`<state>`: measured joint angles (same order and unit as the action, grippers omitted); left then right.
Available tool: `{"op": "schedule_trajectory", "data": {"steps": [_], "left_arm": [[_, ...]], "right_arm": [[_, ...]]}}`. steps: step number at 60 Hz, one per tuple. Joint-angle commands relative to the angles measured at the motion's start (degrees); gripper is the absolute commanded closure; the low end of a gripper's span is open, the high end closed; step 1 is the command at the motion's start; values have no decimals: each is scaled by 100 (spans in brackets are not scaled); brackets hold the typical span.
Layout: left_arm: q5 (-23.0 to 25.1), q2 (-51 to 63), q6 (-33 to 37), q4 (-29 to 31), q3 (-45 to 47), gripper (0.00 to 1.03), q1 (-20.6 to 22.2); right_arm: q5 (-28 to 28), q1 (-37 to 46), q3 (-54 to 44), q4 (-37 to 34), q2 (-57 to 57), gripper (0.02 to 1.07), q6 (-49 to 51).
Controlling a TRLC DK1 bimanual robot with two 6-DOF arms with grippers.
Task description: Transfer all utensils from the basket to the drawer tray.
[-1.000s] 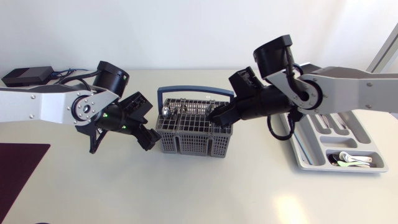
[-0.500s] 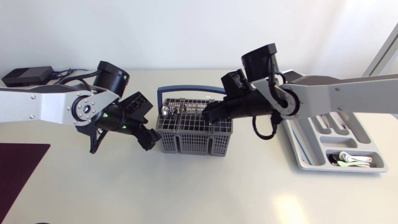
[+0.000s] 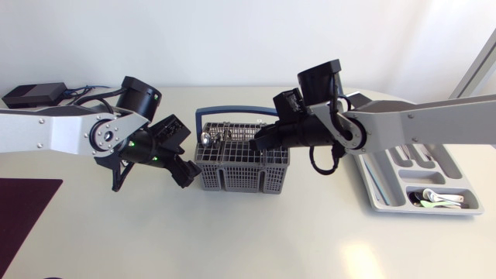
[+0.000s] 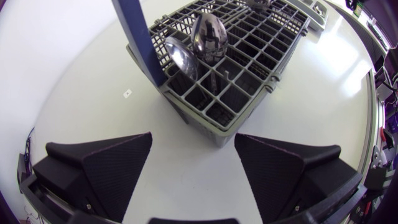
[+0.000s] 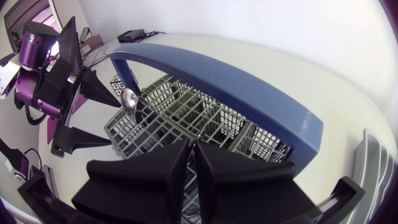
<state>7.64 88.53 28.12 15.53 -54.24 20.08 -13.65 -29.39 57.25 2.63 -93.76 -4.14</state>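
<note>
I expect the metal spoon beside the blue handle to slide out alone when I lift it, because the bowls stand clear above the open grid.
The grey wire basket with a blue handle stands mid-table. Two metal spoons stand upright in its left end; the left wrist view shows their bowls. My left gripper is open at the basket's left end, the basket's corner just ahead of its spread fingers. My right gripper is down over the basket's right part, in front of the blue handle. Its fingers stand almost together; anything between them is hidden. The grey drawer tray lies at the right, with utensils in its near compartment.
A black box with cables sits at the back left corner. A dark mat lies at the front left edge. My left gripper shows beyond the basket in the right wrist view.
My right arm has moved left over the basket and its fingers have closed. The left arm and the basket have stayed put.
</note>
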Motion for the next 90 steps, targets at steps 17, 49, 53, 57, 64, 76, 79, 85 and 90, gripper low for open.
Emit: {"op": "schedule_trajectory", "data": {"steps": [17, 49, 53, 57, 64, 76, 79, 85, 90], "left_arm": [[45, -152, -78, -6, 229, 11, 58], [45, -293, -70, 3, 256, 11, 58], [45, -293, -70, 3, 256, 11, 58], [45, -293, -70, 3, 256, 11, 67], [45, -310, -78, 3, 256, 11, 75], [45, -328, -78, 12, 273, 11, 111], [45, -380, -78, 12, 282, 11, 111], [45, -539, -61, 64, 273, 11, 67], [45, -750, -26, 135, 273, 11, 23]], "right_arm": [[381, -348, -566, 396, 367, 101, 238], [-586, 117, -522, 97, 1149, 101, 186], [-867, 258, -426, -52, 1237, 101, 107], [-1114, 381, -355, -184, 1351, 101, 54], [-1571, 601, -197, -466, 1641, 101, -87], [-2203, 1049, 128, -975, 2204, 101, -289], [-2212, 1102, 163, -1116, 2327, 101, -289], [-2159, 1401, 198, -1652, 2669, 101, -78], [-1817, 1691, 84, -2109, 3003, 101, 282]]}}
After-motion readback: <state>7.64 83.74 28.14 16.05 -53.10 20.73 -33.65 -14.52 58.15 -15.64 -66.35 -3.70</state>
